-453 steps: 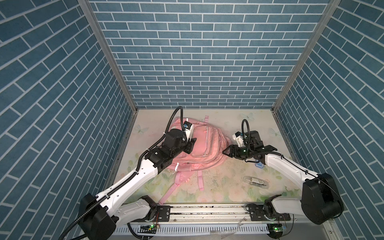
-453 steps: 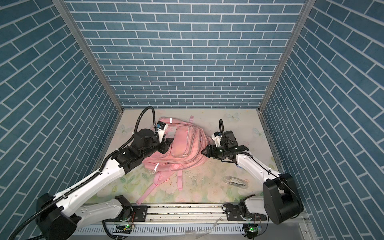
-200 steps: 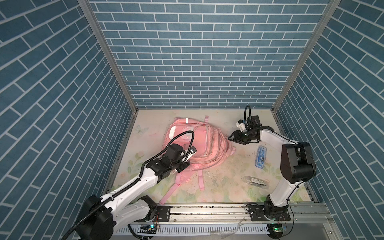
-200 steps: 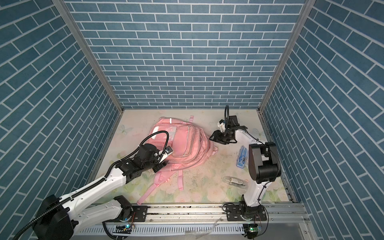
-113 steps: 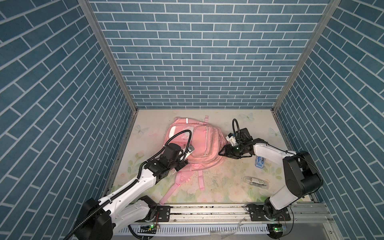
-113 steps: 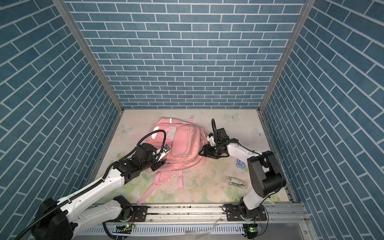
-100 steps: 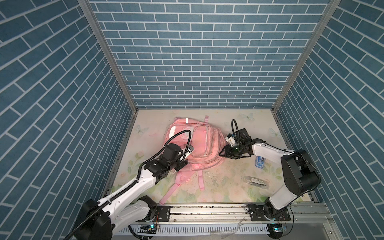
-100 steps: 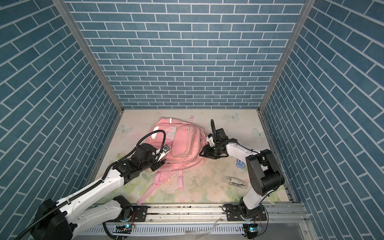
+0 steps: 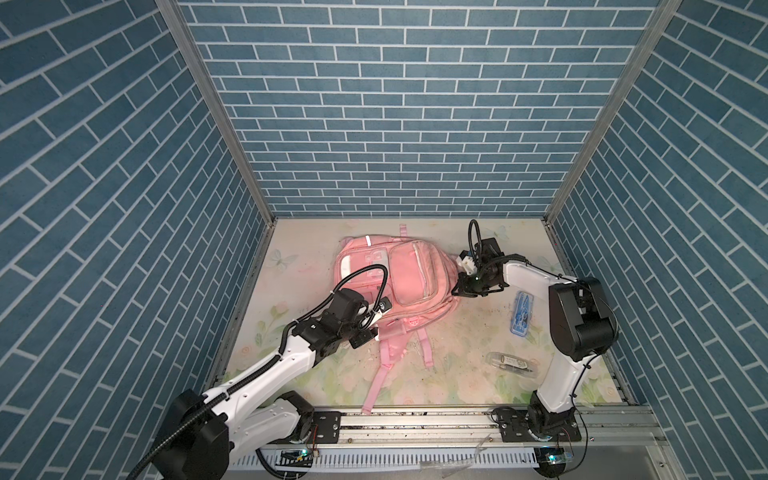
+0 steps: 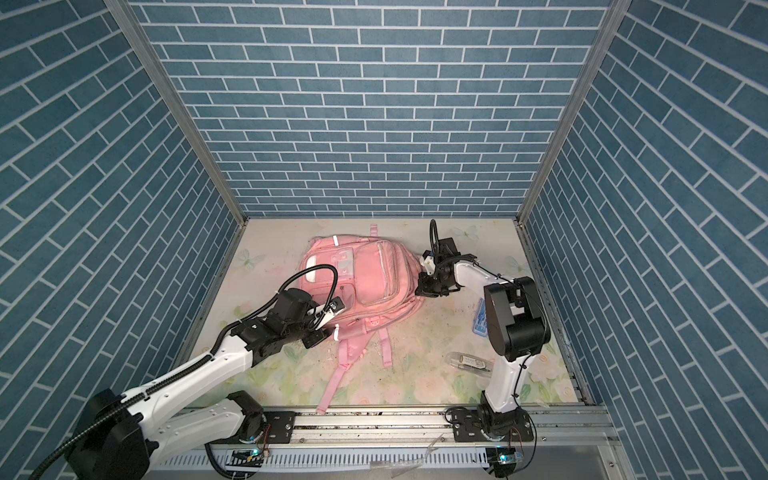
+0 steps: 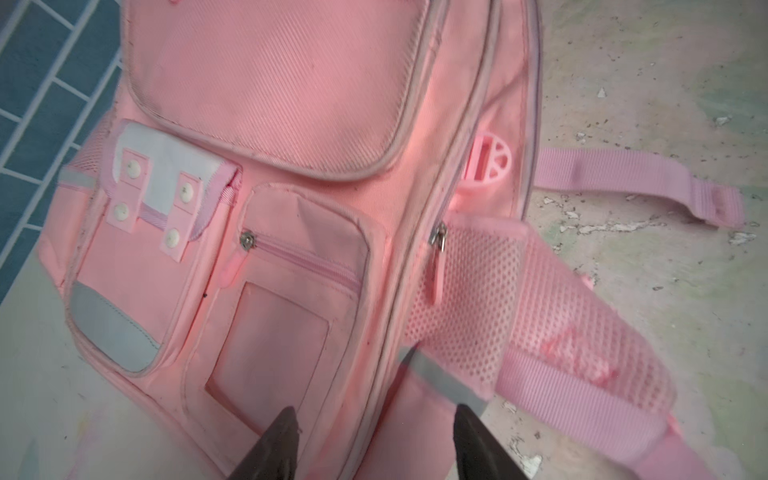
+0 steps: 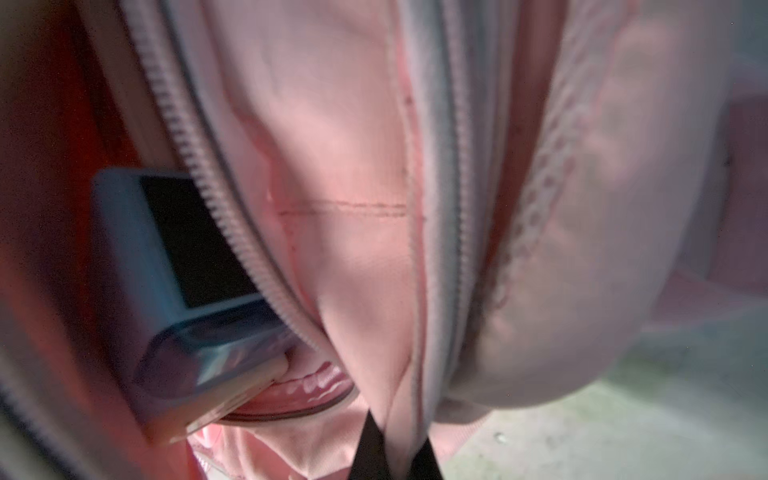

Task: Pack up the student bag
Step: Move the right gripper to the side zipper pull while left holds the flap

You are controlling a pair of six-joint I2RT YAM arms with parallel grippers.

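Observation:
The zipper pull (image 11: 438, 241) is by the mesh pocket, a long way from my right gripper. My left gripper should clamp the seam (image 11: 372, 393) first, and then my right gripper should take the pull.
The student bag (image 9: 399, 270) (image 10: 374, 274) is a pink backpack lying flat mid-table, front pockets up. My left gripper (image 9: 365, 334) (image 10: 313, 338) is at its near-left corner. In the left wrist view this gripper (image 11: 374, 415) is open, its dark fingertips (image 11: 282, 428) astride a seam of the bag (image 11: 291, 104) beside the mesh side pocket (image 11: 478, 291). My right gripper (image 9: 457, 291) (image 10: 419, 291) is at the bag's right side. In the right wrist view it (image 12: 395, 424) is shut on a fold of the bag's fabric (image 12: 353, 166) by the open zipper (image 12: 216, 199). A blue-grey box (image 12: 166, 270) shows inside.
A blue transparent case (image 9: 523, 311) (image 10: 481, 320) lies right of the bag, and a clear tube-like case (image 9: 510, 365) (image 10: 469, 362) lies nearer the front. Pink straps (image 9: 382, 374) trail towards the front rail (image 9: 415, 419). Blue brick walls close in three sides.
My right gripper came down at the bag's right edge, and its jaws closed on the fabric. The left gripper stayed open at the bag's near-left corner.

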